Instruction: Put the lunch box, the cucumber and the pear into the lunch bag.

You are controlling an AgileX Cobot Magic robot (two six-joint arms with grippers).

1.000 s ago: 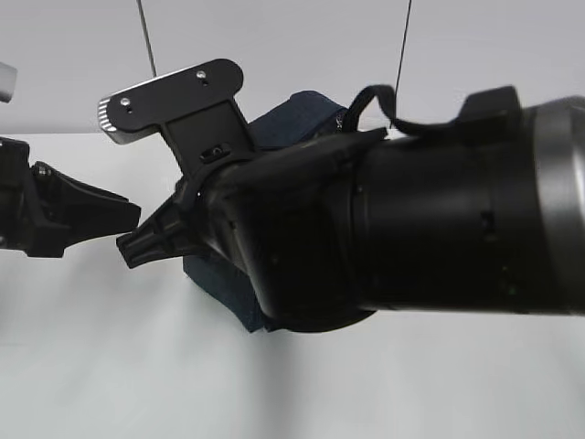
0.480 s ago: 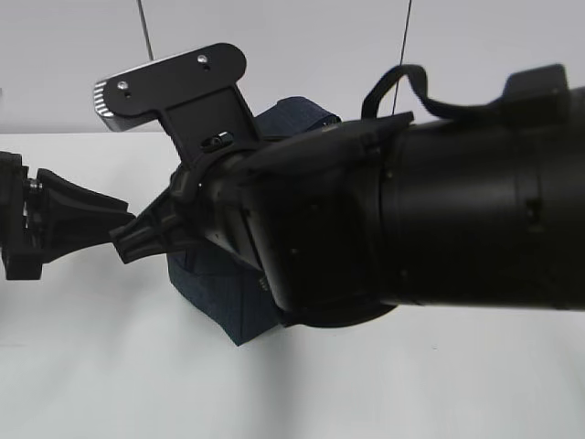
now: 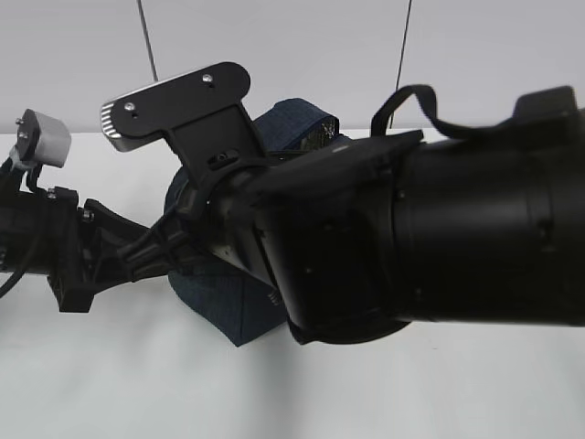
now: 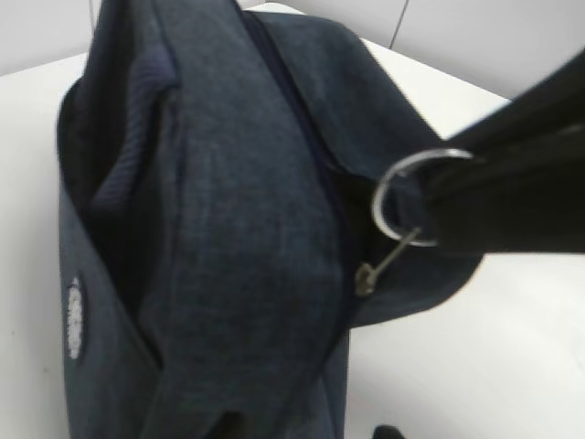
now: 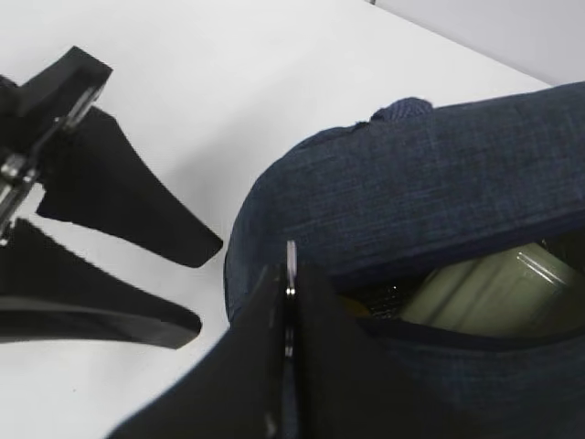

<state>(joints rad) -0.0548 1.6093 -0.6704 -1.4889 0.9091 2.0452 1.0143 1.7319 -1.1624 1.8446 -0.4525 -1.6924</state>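
The bag's opening still gapes [image 3: 319,135] at the bag's far end, so the zipper should slide closed all the way there when the robot pulls the metal ring pull [image 4: 402,203].
The navy lunch bag [image 5: 411,183] lies on the white table, and it fills the left wrist view [image 4: 228,229]. Its zipper is partly open. The lunch box's pale green lid [image 5: 484,293] shows inside. My right gripper [image 5: 290,274] is shut on the metal ring pull [image 4: 407,197] at the bag's end. My left gripper [image 5: 208,285] is open, with its fingers [image 5: 119,206] spread just left of that end, apart from the fabric. In the exterior view both grippers meet in front of the bag [image 3: 228,311]. The cucumber and the pear are hidden.
The right arm's wrist [image 3: 439,238] fills most of the exterior view and hides the table's right side. A looped black cable [image 3: 411,96] rises above it. White table [image 5: 201,73] lies around the bag.
My left gripper has moved right, up to the bag's end. The bag has shifted a little left and its top now shows a silvery gap.
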